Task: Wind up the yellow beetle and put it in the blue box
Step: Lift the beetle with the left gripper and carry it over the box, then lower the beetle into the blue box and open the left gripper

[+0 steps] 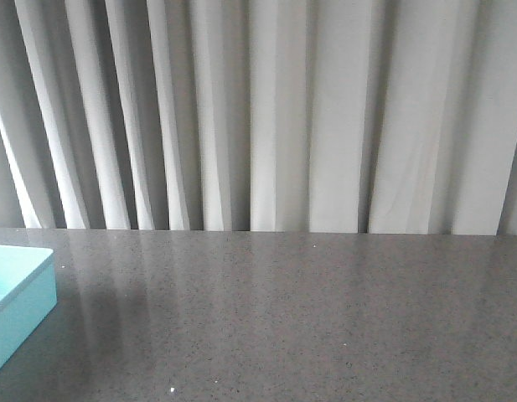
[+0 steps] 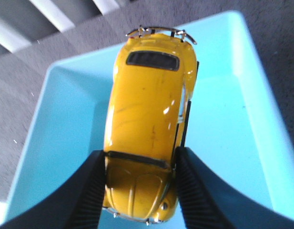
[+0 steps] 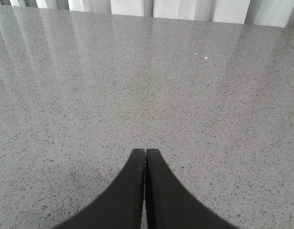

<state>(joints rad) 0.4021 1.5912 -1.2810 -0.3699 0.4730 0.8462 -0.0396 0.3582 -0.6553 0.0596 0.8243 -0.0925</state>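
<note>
My left gripper carries on lowering the yellow beetle (image 2: 146,105) to the box's bottom (image 2: 220,148) and lets go there, because the beetle is over the open inside of the blue box.
In the left wrist view my left gripper (image 2: 140,162) is shut on the yellow beetle (image 2: 147,105), its black fingers (image 2: 85,191) pressed on both sides of the car's front end. The car hangs over the inside of the blue box (image 2: 56,143); it does not touch the floor of the box. In the front view only a corner of the blue box (image 1: 19,301) shows at the left edge; neither gripper nor the car shows there. In the right wrist view my right gripper (image 3: 145,151) is shut and empty above the grey table (image 3: 137,71).
The grey speckled table (image 1: 308,318) runs across the front view to its far edge, with white curtains (image 1: 266,109) behind it. Grey tabletop (image 2: 280,52) shows around the box in the left wrist view.
</note>
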